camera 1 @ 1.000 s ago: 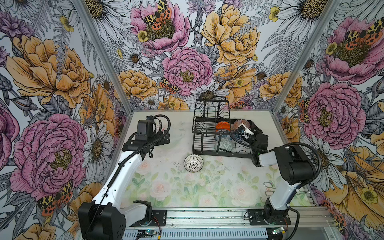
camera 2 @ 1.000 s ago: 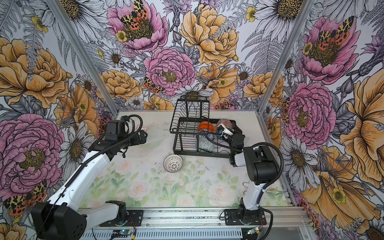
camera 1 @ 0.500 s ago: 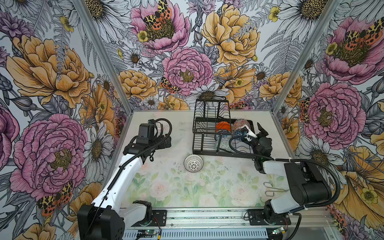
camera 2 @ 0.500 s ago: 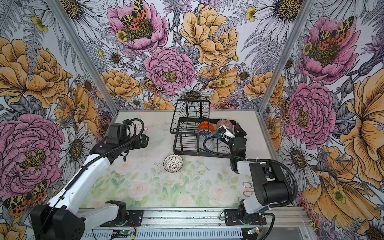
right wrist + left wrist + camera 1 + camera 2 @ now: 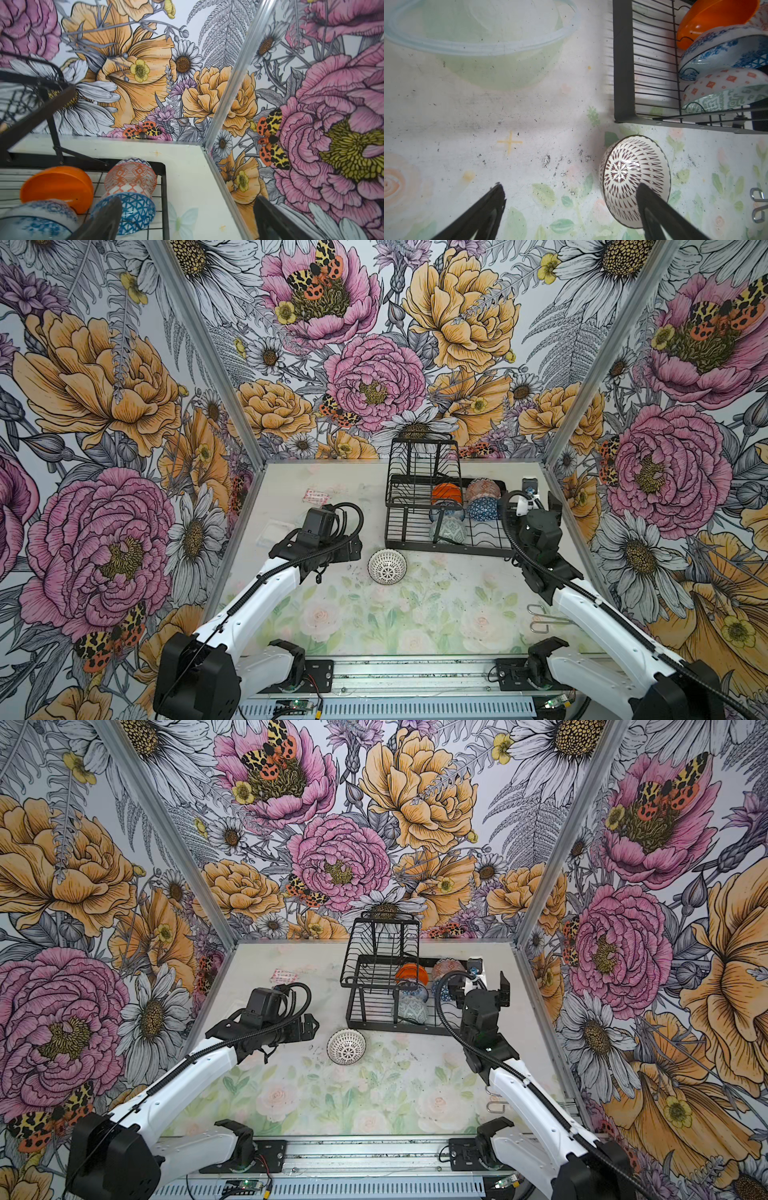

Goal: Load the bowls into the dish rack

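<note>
The white-black lattice bowl is a long way from the free slots (image 5: 486, 535) by my right gripper, so my left gripper should grab the bowl's rim (image 5: 370, 568) and pass the bowl over.
The black wire dish rack (image 5: 395, 506) (image 5: 353, 986) stands at the back right of the table. Its lower tray holds a plain orange bowl (image 5: 446, 492) (image 5: 58, 187), an orange-white bowl (image 5: 482, 488) (image 5: 131, 176), a blue-white geometric bowl (image 5: 484, 508) (image 5: 135, 212), a blue floral bowl (image 5: 724, 54) and a grey-green bowl (image 5: 449, 530). A white-black lattice bowl (image 5: 387, 567) (image 5: 346, 1047) (image 5: 633, 172) lies on the table before the rack. My left gripper (image 5: 353, 549) (image 5: 571, 193) is open just left of it. My right gripper (image 5: 538, 495) (image 5: 187, 207) is open and empty at the rack's right end.
Bent metal wire hooks (image 5: 544, 618) (image 5: 758, 207) lie near the right wall. A clear plastic lid (image 5: 274, 531) (image 5: 477, 41) and a pink patterned packet (image 5: 316, 495) lie at the back left. Flowered walls close in the table on three sides.
My right gripper opened, left the blue-white geometric bowl in the rack and drew back to the right. My left gripper moved right and down, closer to the lattice bowl.
</note>
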You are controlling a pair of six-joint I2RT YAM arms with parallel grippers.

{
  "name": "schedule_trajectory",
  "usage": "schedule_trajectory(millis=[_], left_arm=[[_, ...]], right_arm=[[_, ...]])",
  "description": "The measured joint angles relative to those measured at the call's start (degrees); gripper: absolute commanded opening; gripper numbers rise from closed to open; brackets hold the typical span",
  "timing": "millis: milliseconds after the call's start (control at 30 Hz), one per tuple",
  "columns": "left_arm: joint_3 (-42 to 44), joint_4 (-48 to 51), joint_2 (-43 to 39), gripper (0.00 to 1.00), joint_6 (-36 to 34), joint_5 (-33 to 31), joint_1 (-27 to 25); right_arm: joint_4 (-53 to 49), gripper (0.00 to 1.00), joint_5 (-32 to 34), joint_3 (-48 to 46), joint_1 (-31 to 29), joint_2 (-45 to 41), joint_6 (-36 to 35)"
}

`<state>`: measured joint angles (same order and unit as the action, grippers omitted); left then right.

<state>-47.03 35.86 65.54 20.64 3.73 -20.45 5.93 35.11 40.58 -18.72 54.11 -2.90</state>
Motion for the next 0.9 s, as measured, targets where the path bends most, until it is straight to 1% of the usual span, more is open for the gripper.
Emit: schedule_trajectory(millis=[67,133,267,367,433,567,733,900], left_arm=[[0.0,-0.4,-0.2,0.99,0.2,0.2,-0.4],[0.0,-0.8,-0.2,0.99,0.3,0.3,-1.0],[0.0,-1.7,0.1,0.99,0.3,0.5,-1.9],[0.6,-3.0,0.9,0.99,0.5,0.7,-1.9],[1.1,-3.3,1.3,0.99,0.7,0.7,-1.9],[1.7,-4.5,3.2,0.99,1.1,0.6,-2.5],[1.7,-6.3,6.5,0.98,1.2,0.6,-3.8],[1.7,-7.9,10.5,0.87,1.5,0.4,-6.2]], right_arm=[[-10.2,0.99,-2.0,5.3,0.1,-1.7,7.2],[-19.9,0.99,-4.7,10.5,0.7,-0.8,13.0],[-37.0,1.0,-11.6,19.6,2.3,8.5,21.8],[-45.1,0.99,-16.2,19.6,2.7,14.3,25.7],[-49.3,1.0,-18.3,18.7,2.8,15.8,27.5],[-53.5,1.0,-20.4,18.1,3.1,15.9,29.0],[-54.7,1.0,-22.2,18.1,4.2,15.1,29.0],[-54.8,0.99,-24.3,17.3,4.6,15.0,29.0]])
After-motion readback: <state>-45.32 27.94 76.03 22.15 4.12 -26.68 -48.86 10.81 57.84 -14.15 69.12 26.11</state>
